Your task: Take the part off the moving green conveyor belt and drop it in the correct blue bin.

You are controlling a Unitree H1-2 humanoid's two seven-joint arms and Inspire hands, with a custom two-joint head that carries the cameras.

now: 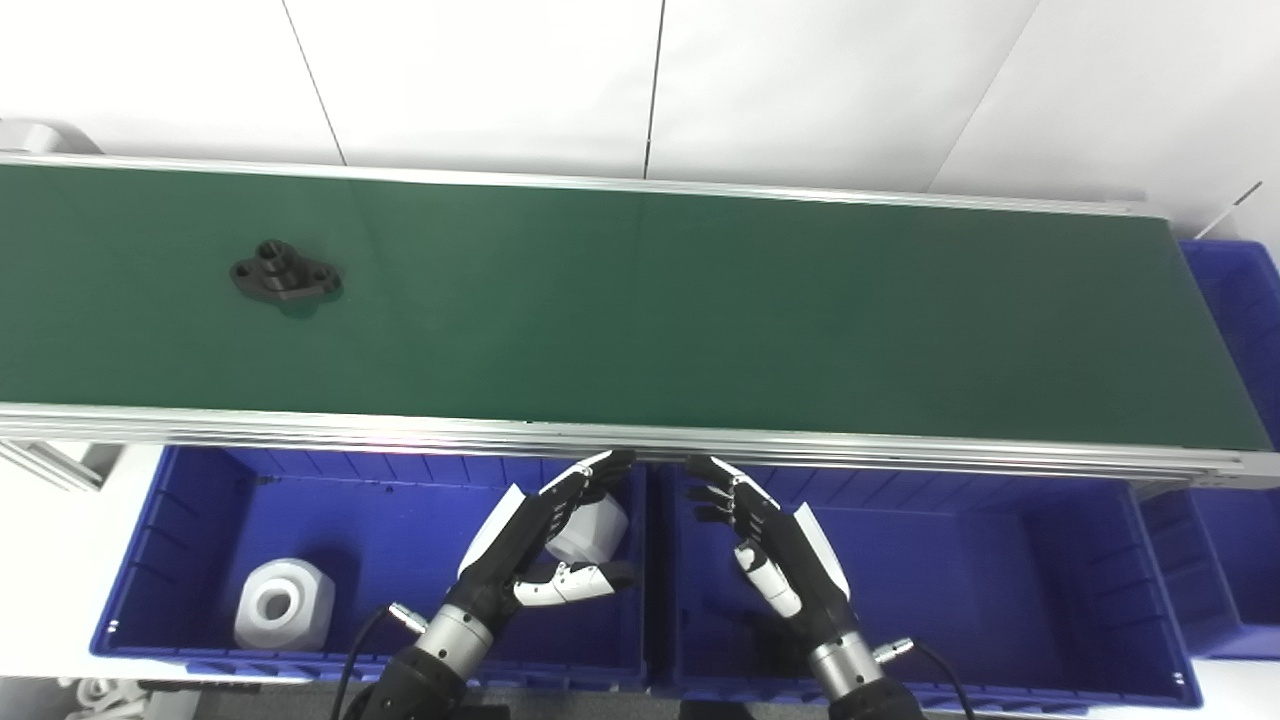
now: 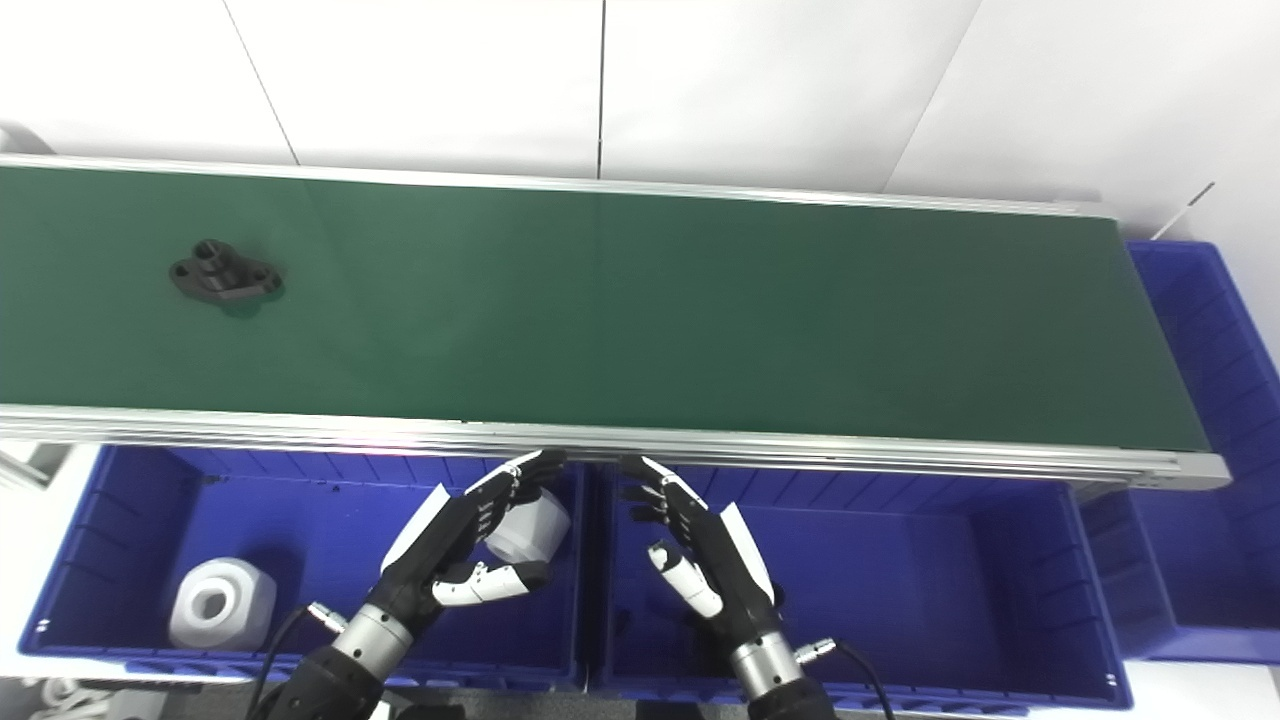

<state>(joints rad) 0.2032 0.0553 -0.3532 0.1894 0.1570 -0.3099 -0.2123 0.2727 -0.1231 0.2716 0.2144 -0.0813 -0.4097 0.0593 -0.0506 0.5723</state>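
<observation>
I should expect the middle blue bin [image 1: 936,588] to have black parts in it already, because a dark shape [image 1: 763,638] shows a little from under my right gripper.
A black flanged part [image 1: 285,274] lies on the green conveyor belt [image 1: 700,320] at its left end; it also shows in the right eye view [image 2: 225,275]. My left hand [image 1: 540,545] is open and empty, hovering over the right side of the left blue bin [image 1: 180,560], below the belt's near rail. My right hand [image 1: 775,550] is open and empty over the left side of the middle blue bin [image 1: 1000,580]. Both hands are far from the part.
The left bin holds two white parts: one at its left [image 1: 283,603] and one partly behind my left hand [image 1: 590,530]. A third blue bin [image 1: 1240,400] stands past the belt's right end. An aluminium rail [image 1: 600,436] edges the belt's near side.
</observation>
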